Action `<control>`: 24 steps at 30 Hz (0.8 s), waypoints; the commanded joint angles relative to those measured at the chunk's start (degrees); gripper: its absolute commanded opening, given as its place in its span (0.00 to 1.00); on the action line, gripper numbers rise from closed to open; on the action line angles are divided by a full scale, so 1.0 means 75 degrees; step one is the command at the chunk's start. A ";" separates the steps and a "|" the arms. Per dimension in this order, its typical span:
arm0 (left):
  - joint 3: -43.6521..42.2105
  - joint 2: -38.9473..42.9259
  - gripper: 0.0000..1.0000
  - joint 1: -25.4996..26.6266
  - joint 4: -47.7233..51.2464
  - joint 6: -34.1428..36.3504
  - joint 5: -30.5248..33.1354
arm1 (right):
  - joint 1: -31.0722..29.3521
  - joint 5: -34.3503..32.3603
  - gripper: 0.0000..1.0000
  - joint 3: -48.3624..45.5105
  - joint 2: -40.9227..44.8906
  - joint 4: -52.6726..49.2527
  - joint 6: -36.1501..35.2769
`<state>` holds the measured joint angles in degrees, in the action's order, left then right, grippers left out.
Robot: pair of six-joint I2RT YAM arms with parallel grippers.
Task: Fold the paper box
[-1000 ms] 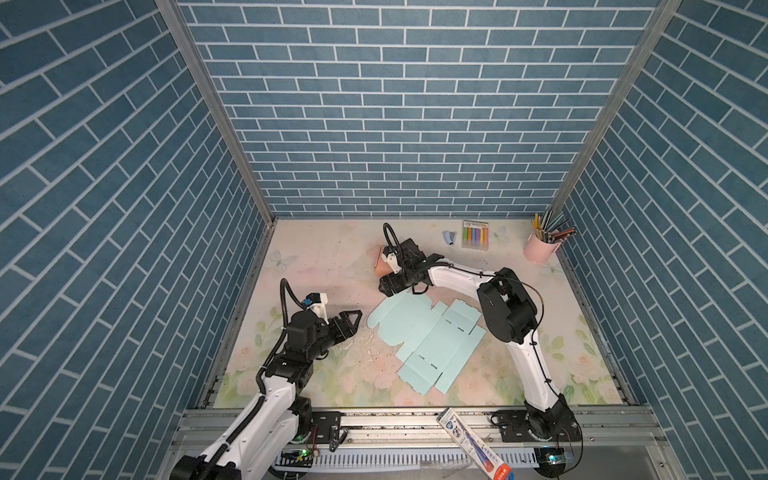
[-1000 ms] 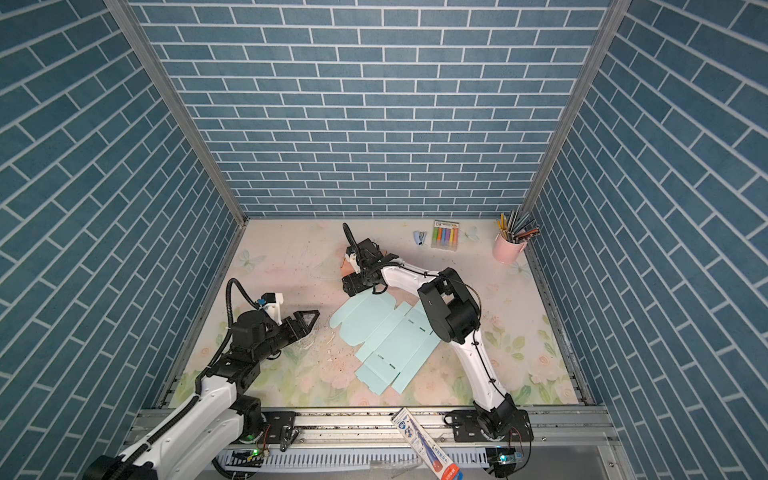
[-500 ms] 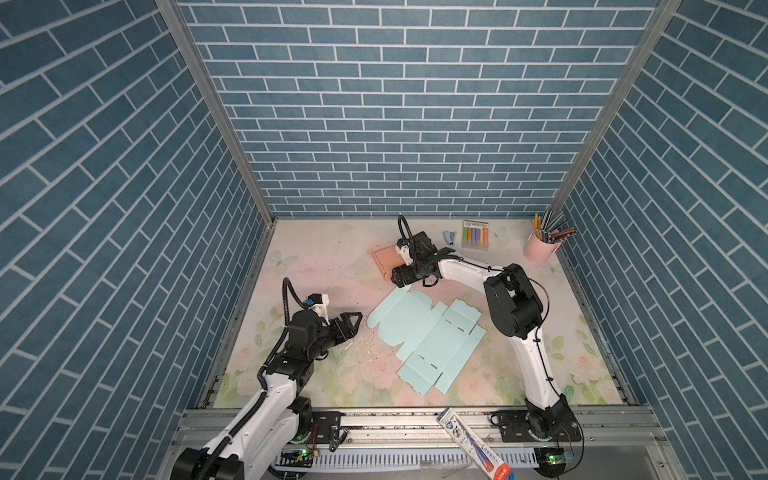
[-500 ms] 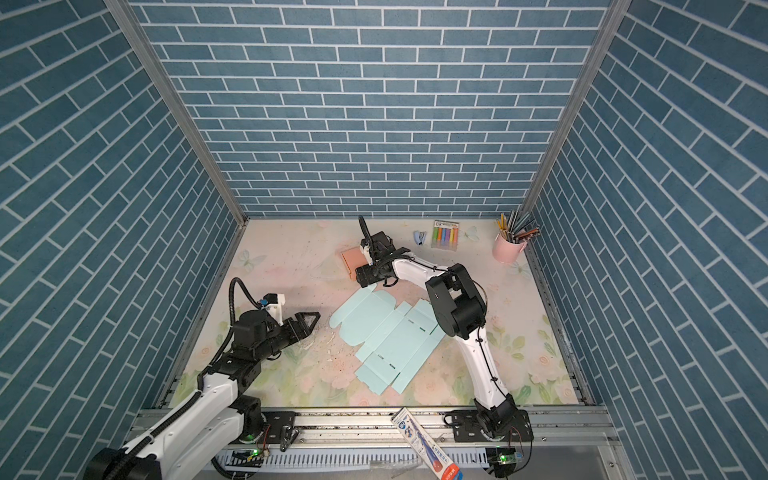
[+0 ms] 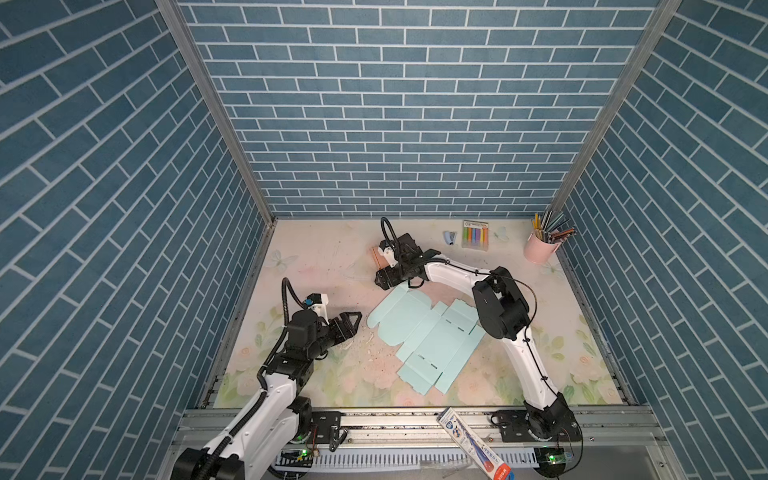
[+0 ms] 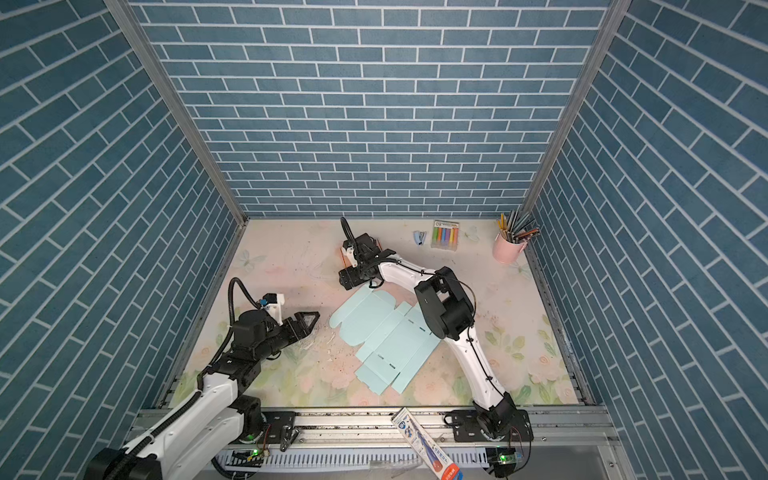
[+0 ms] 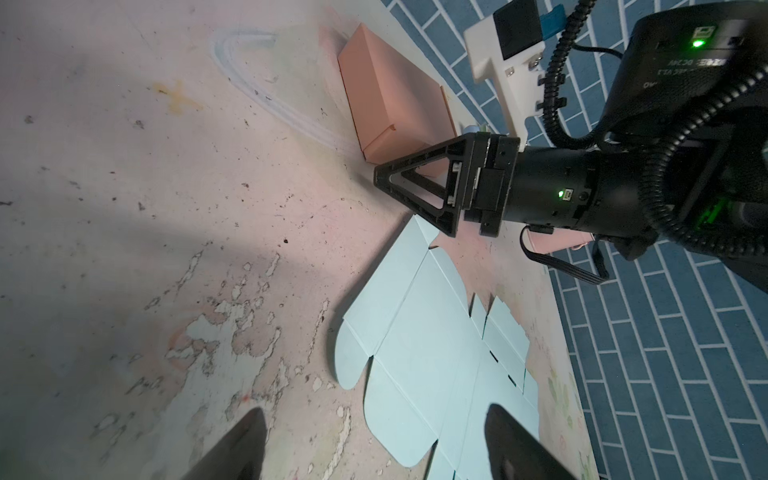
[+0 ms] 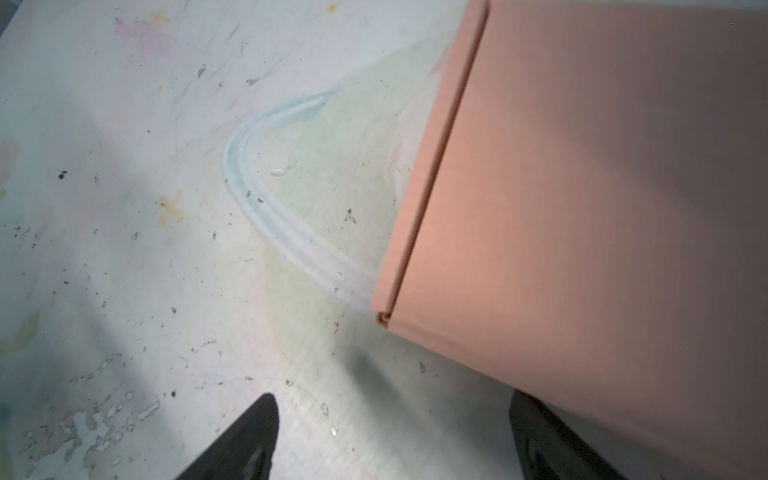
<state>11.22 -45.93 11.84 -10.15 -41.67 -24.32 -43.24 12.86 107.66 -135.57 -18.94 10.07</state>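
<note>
I should have my right gripper leave the salmon box and turn the light-blue sheet (image 5: 432,342) square by its long side flap (image 5: 461,359) before folding, since the sheet lies slanted.
The paper box is a flat, unfolded light-blue sheet (image 5: 424,336) (image 6: 382,336) (image 7: 436,361) lying mid-table. My left gripper (image 5: 356,323) (image 6: 314,324) (image 7: 374,444) hovers open just left of the sheet's rounded flaps, with nothing between its fingers. My right gripper (image 5: 380,279) (image 6: 345,280) (image 8: 390,436) is open and empty, low over the table beyond the sheet's far corner. It is right beside a folded salmon box (image 5: 377,257) (image 7: 395,104) (image 8: 582,187). In the left wrist view the right gripper's fingers (image 7: 415,187) show side-on in front of that box.
At the back right stand a pink cup of pencils (image 5: 540,251), a pack of coloured markers (image 5: 475,234) and a small blue stapler (image 5: 449,237). A tube (image 5: 473,444) lies on the front rail. Brick-patterned walls close in three sides. The table surface is scuffed.
My right gripper shifted slightly to the back right beside the salmon box, then came back left, past the blue sheet's far corner. The left arm and the sheet have not moved.
</note>
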 commanded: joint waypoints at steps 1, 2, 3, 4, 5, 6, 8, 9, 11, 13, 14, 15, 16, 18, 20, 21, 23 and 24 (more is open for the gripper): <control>-0.0055 0.0101 0.83 -0.0077 -0.0224 -0.0065 -0.0016 | 0.0059 0.0145 0.88 0.0433 -0.0364 -0.0092 -0.0078; -0.0066 0.0097 0.83 -0.0068 -0.0223 -0.0058 -0.0022 | 0.0059 0.0157 0.88 0.0537 -0.0438 -0.0127 -0.0065; -0.0078 0.0101 0.83 -0.0071 -0.0217 -0.0057 -0.0027 | 0.0059 0.0148 0.88 0.0647 -0.0503 -0.0135 -0.0065; -0.0099 0.0112 0.83 -0.0067 -0.0217 -0.0057 -0.0027 | 0.0059 0.0143 0.88 0.0754 -0.0573 -0.0135 -0.0065; -0.0122 0.0130 0.83 -0.0067 -0.0236 -0.0068 -0.0022 | 0.0068 0.0135 0.88 0.0853 -0.0623 -0.0137 -0.0065; -0.0147 0.0158 0.83 -0.0070 -0.0251 -0.0080 0.0008 | 0.0071 0.0148 0.88 0.0969 -0.0704 -0.0141 -0.0065; -0.0161 0.0181 0.83 -0.0071 -0.0248 -0.0081 0.0049 | 0.0079 0.0161 0.88 0.1243 -0.0863 -0.0275 -0.0088; -0.0150 0.0183 0.83 -0.0079 -0.0250 -0.0081 0.0047 | 0.0100 0.0166 0.88 0.1378 -0.0918 -0.0360 -0.0079; -0.0120 0.0172 0.83 -0.0084 -0.0252 -0.0058 0.0045 | 0.0106 0.0129 0.88 0.1359 -0.0882 -0.0377 -0.0109; -0.0070 0.0139 0.83 -0.0079 -0.0214 -0.0003 0.0081 | 0.0106 0.0096 0.88 0.1200 -0.0727 -0.0317 -0.0135; -0.0045 0.0109 0.83 -0.0091 -0.0193 0.0038 0.0109 | 0.0106 0.0087 0.88 0.1111 -0.0652 -0.0284 -0.0144; -0.0015 0.0073 0.83 -0.0091 -0.0176 0.0068 0.0118 | 0.0106 0.0068 0.88 0.1009 -0.0574 -0.0244 -0.0153; 0.0012 0.0040 0.83 -0.0091 -0.0189 0.0077 0.0117 | 0.0116 0.0018 0.88 0.0927 -0.0498 -0.0229 -0.0167; 0.0059 -0.0015 0.83 -0.0090 -0.0226 0.0082 0.0095 | 0.0139 -0.0038 0.88 0.0780 -0.0402 -0.0229 -0.0181; 0.0096 -0.0025 0.83 -0.0084 -0.0232 0.0075 0.0070 | 0.0184 -0.0093 0.88 0.0539 -0.0276 -0.0175 -0.0164; 0.0112 -0.0016 0.83 -0.0099 -0.0210 0.0083 0.0067 | 0.0219 -0.0100 0.88 0.0378 -0.0191 -0.0107 -0.0147; 0.0132 0.0017 0.83 -0.0084 -0.0171 0.0095 0.0084 | 0.0288 -0.0108 0.88 0.0147 -0.0040 0.0012 -0.0113; 0.0131 0.0030 0.83 -0.0091 -0.0161 0.0098 0.0099 | 0.0306 -0.0138 0.88 0.0056 0.0030 0.0062 -0.0112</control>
<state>10.90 -46.06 11.60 -11.25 -41.71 -24.08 -41.95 12.82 110.08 -138.04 -17.82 10.00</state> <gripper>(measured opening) 0.829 0.878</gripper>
